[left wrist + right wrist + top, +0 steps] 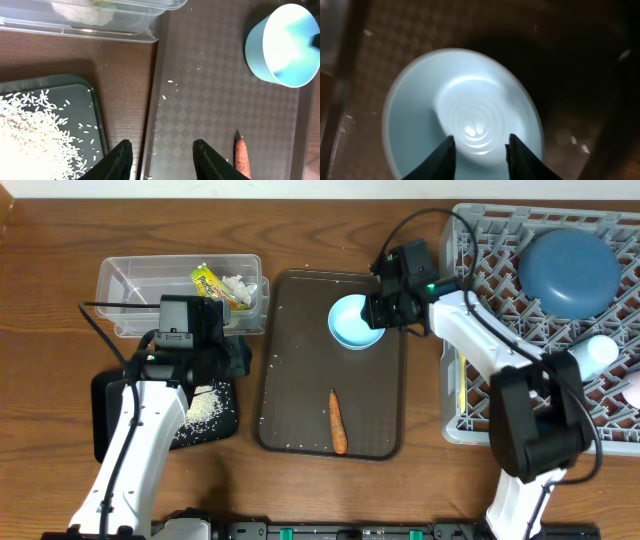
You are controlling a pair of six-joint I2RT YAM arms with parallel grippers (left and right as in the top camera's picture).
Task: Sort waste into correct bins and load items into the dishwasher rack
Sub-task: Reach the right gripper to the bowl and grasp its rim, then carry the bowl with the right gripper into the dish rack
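Note:
The light blue cup's opening (352,321) is under both fingers of my right gripper, so next I straddle the cup's rim (381,336) and pinch the side of the cup before I lift it to the rack.
A light blue cup (350,325) (280,47) (460,115) stands upright at the far right of the brown serving tray (290,380). My right gripper (378,310) (479,157) hovers just over its mouth, jaws apart, gripping nothing. An orange carrot (338,423) (242,160) lies near the tray's front. My left gripper (238,360) (162,160) is open and empty above the tray's left edge. White rice (205,410) (30,135) is heaped in the black tray (105,425). The clear tub (130,280) holds a yellow-green wrapper (208,283) and tissue (237,287).
The grey dishwasher rack (480,240) fills the right side, with a dark blue plate (570,270) and a white bowl (597,355) in it. A few rice grains (170,81) are scattered on the serving tray. The right arm reaches across the rack's left wall.

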